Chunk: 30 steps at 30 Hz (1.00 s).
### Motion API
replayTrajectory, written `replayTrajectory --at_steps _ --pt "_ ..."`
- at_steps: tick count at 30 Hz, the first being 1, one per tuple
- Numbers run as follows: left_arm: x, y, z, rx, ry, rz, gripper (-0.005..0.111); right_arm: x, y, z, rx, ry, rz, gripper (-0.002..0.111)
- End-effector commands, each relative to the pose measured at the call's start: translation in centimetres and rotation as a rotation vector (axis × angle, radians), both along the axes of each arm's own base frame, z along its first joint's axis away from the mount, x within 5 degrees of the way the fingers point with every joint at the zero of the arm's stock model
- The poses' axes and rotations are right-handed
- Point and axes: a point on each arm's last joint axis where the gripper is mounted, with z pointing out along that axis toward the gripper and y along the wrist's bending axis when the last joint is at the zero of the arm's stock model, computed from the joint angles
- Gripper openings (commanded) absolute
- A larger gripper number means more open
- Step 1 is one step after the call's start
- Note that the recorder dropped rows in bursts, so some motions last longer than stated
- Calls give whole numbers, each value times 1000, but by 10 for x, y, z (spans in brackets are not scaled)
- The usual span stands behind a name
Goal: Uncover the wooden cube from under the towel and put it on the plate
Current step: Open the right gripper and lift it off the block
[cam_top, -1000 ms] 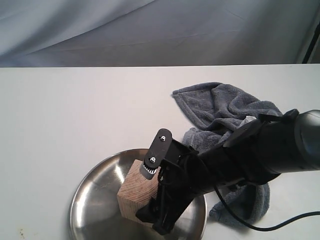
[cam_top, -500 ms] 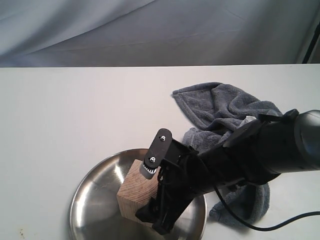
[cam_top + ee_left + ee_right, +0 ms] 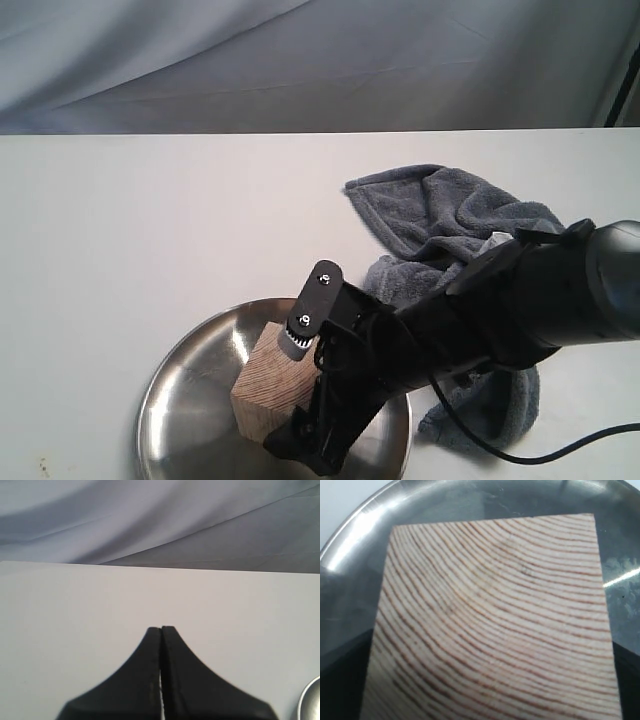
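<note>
The wooden cube [image 3: 252, 415] sits inside the plate between my open fingers, so I should keep moving my right gripper up until its fingers are clear of the cube's top [image 3: 272, 370].
The wooden cube [image 3: 268, 388], pale with dark grain lines, rests inside the shiny steel plate [image 3: 190, 400] at the front of the table. My right gripper [image 3: 291, 393] straddles the cube with its jaws open, one finger at the cube's top corner and the other just off its lower side. In the right wrist view the wooden cube [image 3: 495, 620] fills the frame, with the plate [image 3: 360, 535] beneath it. The dark grey towel [image 3: 440, 220] lies crumpled behind the right arm. My left gripper [image 3: 161, 628] is shut and empty above bare table.
A black cable [image 3: 560, 445] trails off the right arm toward the front right. The plate's rim [image 3: 312, 700] shows at the corner of the left wrist view. A grey cloth backdrop [image 3: 300, 60] hangs behind the white table [image 3: 150, 220].
The right gripper's jaws have spread, with the lower finger moving away from the cube. The cube has settled slightly lower in the plate.
</note>
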Motion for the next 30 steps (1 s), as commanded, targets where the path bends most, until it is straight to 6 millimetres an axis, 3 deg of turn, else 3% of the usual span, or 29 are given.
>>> replayTrajectory --at_steps 1,11,18,24,30 --pt "0 0 -1 -10 -2 0 0 -2 2 8 30 3 17 95" --pt "0 0 -1 -10 -2 0 0 -8 -8 86 166 -224 -15 95" --pt "0 0 -1 -10 -2 0 0 -13 -12 107 212 -277 -17 89" --pt "0 0 -1 -10 -2 0 0 -8 -15 108 148 -407 29 52" --pt "0 0 -1 -10 -2 0 0 11 -28 107 2 -569 -108 13"
